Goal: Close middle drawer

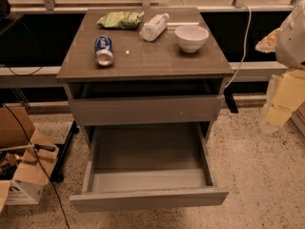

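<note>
The middle drawer's sides (206,162) are running squarely back into the cabinet, so its front panel (148,199) will go straight in when I push close to the panel's end.
The middle drawer (147,163) is pulled far out of the grey-brown cabinet (143,61). Its plain flat front panel (148,199) is nearest the camera, and its grey floor and sides show with nothing inside. Above it, a taller front panel with a tiny white speck (145,109) stands slightly out from the cabinet. My arm comes in at the right edge, white with pale yellow parts. The gripper (279,106) hangs to the right of the cabinet, level with the upper panel, apart from both drawers.
On the cabinet top lie a blue can (104,50), a green chip bag (120,19), a plastic bottle (155,26) and a white bowl (191,36). An open cardboard box (21,168) and black cables are on the floor at left. A white cable (245,32) hangs at right.
</note>
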{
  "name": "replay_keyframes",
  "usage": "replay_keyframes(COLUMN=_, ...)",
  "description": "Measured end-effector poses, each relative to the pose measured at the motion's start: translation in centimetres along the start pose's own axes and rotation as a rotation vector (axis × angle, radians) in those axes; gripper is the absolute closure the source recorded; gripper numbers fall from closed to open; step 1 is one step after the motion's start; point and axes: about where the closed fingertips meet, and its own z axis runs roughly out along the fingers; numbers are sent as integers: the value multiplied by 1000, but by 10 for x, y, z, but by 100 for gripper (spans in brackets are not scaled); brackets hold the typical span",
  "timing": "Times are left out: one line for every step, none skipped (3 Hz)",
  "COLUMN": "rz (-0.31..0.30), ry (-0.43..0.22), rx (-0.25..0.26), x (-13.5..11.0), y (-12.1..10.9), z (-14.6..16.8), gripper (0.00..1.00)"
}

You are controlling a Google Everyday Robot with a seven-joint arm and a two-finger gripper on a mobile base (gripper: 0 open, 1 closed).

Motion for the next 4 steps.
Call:
replay_keyframes(rz=0, ry=0, rx=0, x=0, y=0, z=0, gripper=0)
replay_keyframes(rz=0, ry=-4, rx=5, x=0, y=0, z=0, gripper=6)
replay_keyframes(rz=18, ry=-54, rx=-23, x=10, y=2, z=23, gripper=29)
replay_keyframes(rz=71, ry=-133, rx=-65, x=26, y=4, z=65, gripper=53)
